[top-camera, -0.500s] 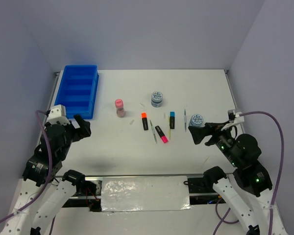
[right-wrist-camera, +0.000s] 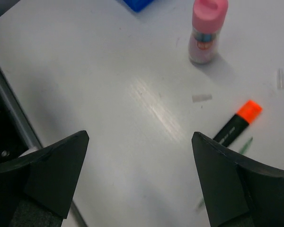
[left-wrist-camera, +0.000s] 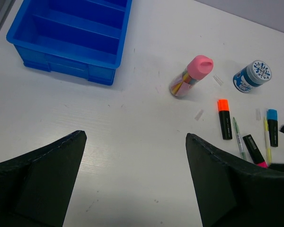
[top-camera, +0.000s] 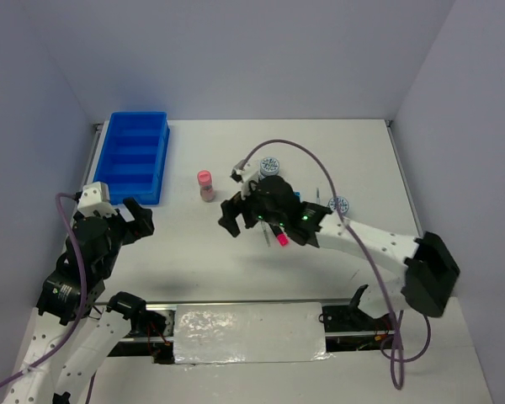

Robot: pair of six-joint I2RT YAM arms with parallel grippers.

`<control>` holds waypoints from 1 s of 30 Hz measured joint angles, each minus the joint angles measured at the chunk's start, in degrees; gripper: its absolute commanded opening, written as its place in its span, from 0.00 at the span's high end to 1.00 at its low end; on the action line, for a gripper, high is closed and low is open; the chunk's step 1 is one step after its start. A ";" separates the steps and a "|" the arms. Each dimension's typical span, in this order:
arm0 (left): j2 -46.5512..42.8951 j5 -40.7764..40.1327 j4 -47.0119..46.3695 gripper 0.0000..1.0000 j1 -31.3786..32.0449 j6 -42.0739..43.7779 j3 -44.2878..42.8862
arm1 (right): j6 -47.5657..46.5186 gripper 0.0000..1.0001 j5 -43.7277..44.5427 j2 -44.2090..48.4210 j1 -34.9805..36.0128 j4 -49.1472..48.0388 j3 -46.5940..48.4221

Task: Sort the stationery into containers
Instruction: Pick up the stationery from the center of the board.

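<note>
The pink cylinder [top-camera: 207, 193] stands straight up, clear of the orange-capped marker, so I keep bringing my right gripper toward the pink cap [top-camera: 204, 178] until both fingers straddle it.
The blue tray [top-camera: 135, 156] stands at the back left; it also shows in the left wrist view [left-wrist-camera: 71, 33]. The pink cylinder [top-camera: 205, 185] lies right of it. One jar with a patterned lid [top-camera: 271, 166] sits behind my right arm, the other [top-camera: 340, 204] further right. My right gripper [top-camera: 231, 215] is open and empty, low over bare table just front-right of the pink cylinder [right-wrist-camera: 207, 30], with the orange-capped marker [right-wrist-camera: 236, 122] beside its right finger. The pink-capped marker [top-camera: 281, 239] lies under the arm. My left gripper [top-camera: 140, 219] is open and empty in front of the tray.
The left wrist view shows the orange-capped marker [left-wrist-camera: 223, 118], a green pen [left-wrist-camera: 237, 137], the pink-capped marker [left-wrist-camera: 253, 150], a yellow pen [left-wrist-camera: 266, 139], the blue-capped marker [left-wrist-camera: 272, 126] and a jar [left-wrist-camera: 252, 75]. Small clear scraps [right-wrist-camera: 201, 98] lie near the markers.
My right arm has swung from the right side of the table far to the left, over the markers, with its gripper now near the pink cylinder. My left arm has barely moved.
</note>
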State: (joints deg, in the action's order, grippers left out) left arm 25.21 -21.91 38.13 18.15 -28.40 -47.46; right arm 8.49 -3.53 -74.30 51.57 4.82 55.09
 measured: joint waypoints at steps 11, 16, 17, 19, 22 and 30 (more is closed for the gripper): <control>0.02 1.22 -0.07 0.01 -0.09 1.27 0.00 | -3.87 0.04 8.72 -28.55 0.26 -23.78 9.64; 0.13 1.90 -0.13 0.01 -0.11 1.49 0.00 | -4.48 0.04 11.50 -36.17 -0.61 -24.63 17.38; 0.17 2.05 -0.13 0.01 -0.11 1.49 0.00 | -4.22 0.04 11.34 -37.31 -1.01 -24.68 18.71; 0.20 2.34 -0.20 0.01 -0.11 1.49 0.00 | -3.43 0.05 10.64 -39.30 -2.45 -24.70 21.14; 0.20 2.51 -0.33 0.01 -0.11 1.49 0.00 | -2.64 0.08 9.62 -41.70 -4.50 -24.09 24.30; 0.90 3.13 -0.85 0.01 -0.13 1.57 0.00 | -2.34 0.10 4.87 -45.00 -6.16 -22.60 28.37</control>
State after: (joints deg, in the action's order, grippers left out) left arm 26.11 -18.79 37.28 18.02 -26.83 -47.46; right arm 6.15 1.34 -119.31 45.41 -17.78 83.46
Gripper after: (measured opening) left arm 0.993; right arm 0.896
